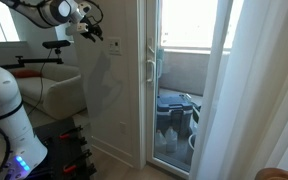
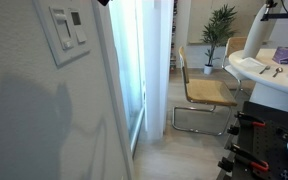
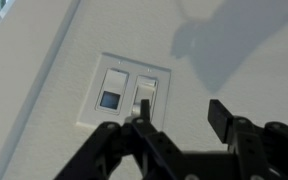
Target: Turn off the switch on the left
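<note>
My gripper's fingers are spread wider than one rocker, and one finger is over the wall beside the switch plate. Next, I close the fingers together before I press.
A white double switch plate is on the white wall. Its left switch is white; its right rocker has a small dark window. The plate also shows in both exterior views. My gripper is open and empty. Its left fingertip lies over the lower edge of the right rocker, and its right finger is off the plate over bare wall. In an exterior view the gripper hangs just left of the plate.
A glass balcony door with a handle stands right of the switch, with a sheer curtain beside it. A wicker chair, a potted plant and a white table stand in the room.
</note>
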Tool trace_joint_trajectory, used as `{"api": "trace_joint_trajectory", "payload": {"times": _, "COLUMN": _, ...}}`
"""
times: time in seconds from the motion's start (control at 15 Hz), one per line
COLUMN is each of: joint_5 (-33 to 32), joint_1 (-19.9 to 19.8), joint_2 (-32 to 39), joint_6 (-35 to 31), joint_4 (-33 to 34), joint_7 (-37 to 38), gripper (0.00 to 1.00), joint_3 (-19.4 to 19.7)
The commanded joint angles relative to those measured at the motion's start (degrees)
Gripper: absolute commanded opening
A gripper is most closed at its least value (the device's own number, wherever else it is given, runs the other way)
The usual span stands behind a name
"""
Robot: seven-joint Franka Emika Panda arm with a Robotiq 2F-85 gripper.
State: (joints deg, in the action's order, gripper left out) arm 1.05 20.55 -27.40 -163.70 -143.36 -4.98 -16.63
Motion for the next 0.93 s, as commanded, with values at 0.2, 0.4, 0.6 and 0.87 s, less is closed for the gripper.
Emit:
{"api": "trace_joint_trajectory", "payload": {"times": 0.2, "joint_5": -0.75, "joint_1": 0.42, "joint_2": 0.09, "joint_6": 0.06, "joint_4": 0.08, "joint_7": 0.61, "gripper": 0.63, "joint_3": 0.43}}
{"api": "trace_joint_trajectory", "payload": {"times": 0.4, "joint_5": -1.64, "joint_1": 0.19, "joint_2": 3.53, "joint_6": -1.86, "joint_4": 2.33, "joint_7": -1.70, "gripper": 0.96, "joint_3": 1.37}}
{"api": "trace_joint_trajectory", "payload": {"times": 0.6, "joint_5": -1.89, "joint_1": 0.77, "joint_2": 6.09, "joint_6": -4.82, "joint_4": 4.24, "joint_7": -3.51, "gripper": 1.00, "joint_3": 2.69}}
{"api": "trace_joint_trajectory", "payload": {"times": 0.87, "joint_5": -0.79, "joint_1": 3.08, "joint_2": 7.84, "joint_6": -6.45, "joint_4": 5.17, "joint_7": -6.14, "gripper": 0.74, "joint_3": 4.13}}
